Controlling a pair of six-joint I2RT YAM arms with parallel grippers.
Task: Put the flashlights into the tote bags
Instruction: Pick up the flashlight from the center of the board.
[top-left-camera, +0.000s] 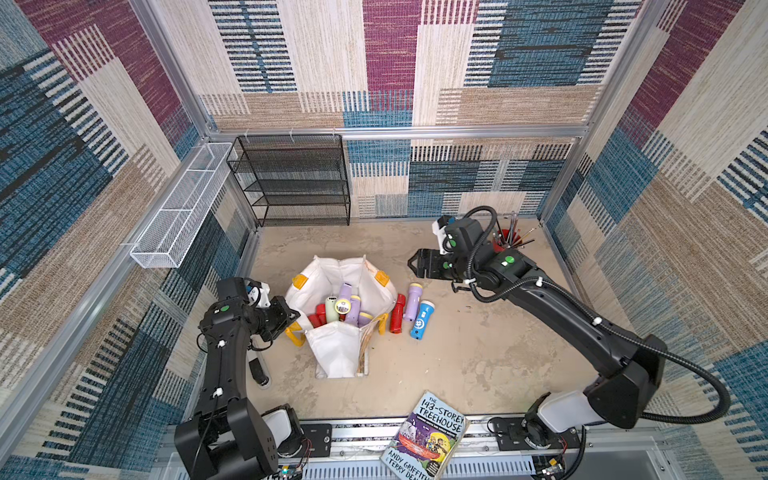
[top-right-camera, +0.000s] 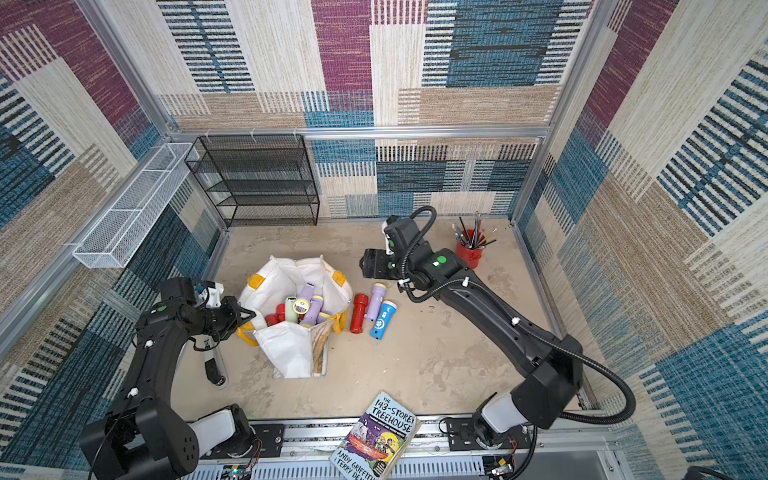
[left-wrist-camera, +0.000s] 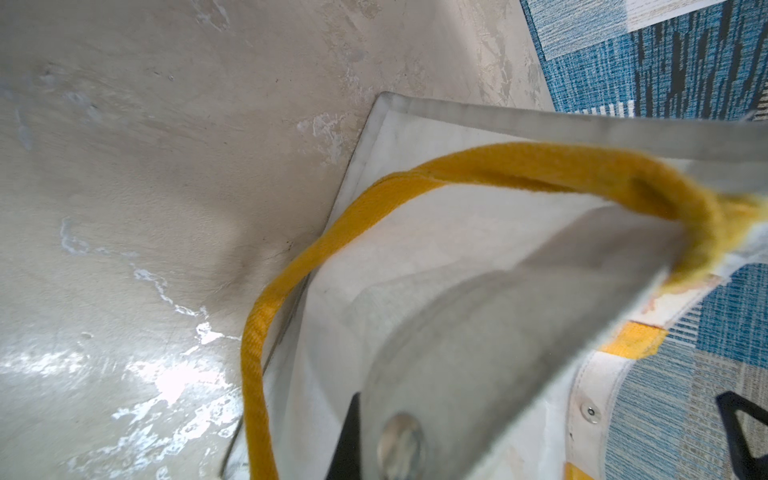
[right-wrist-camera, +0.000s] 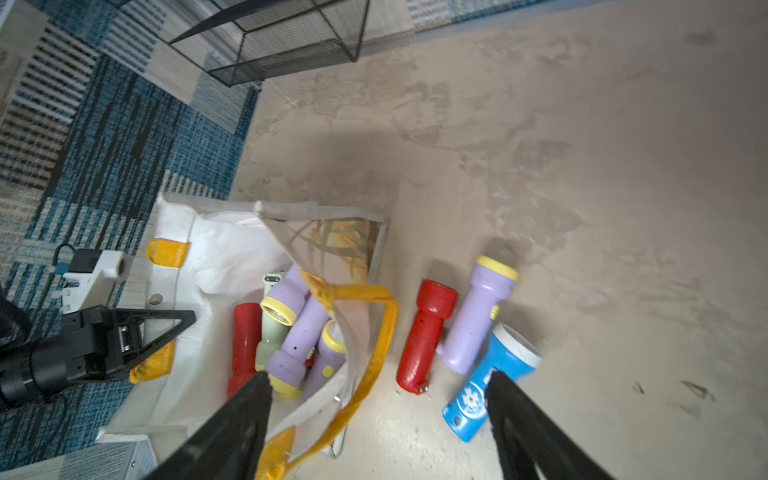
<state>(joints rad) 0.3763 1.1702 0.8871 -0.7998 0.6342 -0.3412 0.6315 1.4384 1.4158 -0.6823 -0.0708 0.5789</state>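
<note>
The blue flashlight (top-left-camera: 423, 318) is at the open end of the row, so I should keep moving my right gripper toward its narrow body (top-left-camera: 419, 326) and close it once the fingers straddle it.
The white tote bag (top-left-camera: 336, 349) (top-right-camera: 286, 353) (right-wrist-camera: 216, 257) stands open on the left half of the table, with yellow handles (left-wrist-camera: 519, 162). Several flashlights (top-left-camera: 347, 309) (top-right-camera: 305, 307) (right-wrist-camera: 286, 332) lie inside it. Just right of the bag, a red flashlight (top-left-camera: 397, 313) (right-wrist-camera: 424, 336), a lilac one (top-left-camera: 412, 301) (right-wrist-camera: 478, 316) and a blue one (top-left-camera: 421, 320) (right-wrist-camera: 473, 399) lie side by side on the table. My left gripper (top-left-camera: 294, 316) (top-right-camera: 248, 318) (right-wrist-camera: 183, 320) is shut on the bag's left rim. My right gripper (top-left-camera: 417, 264) (top-right-camera: 365, 264) (right-wrist-camera: 378, 378) hangs open and empty above the table, behind the three loose flashlights.
A black wire-mesh rack (top-left-camera: 299, 183) stands at the back left, and a white wire basket (top-left-camera: 183, 208) hangs on the left wall. A red cup of pencils (top-left-camera: 505, 243) is at the back right. A book (top-left-camera: 428, 440) lies on the front edge.
</note>
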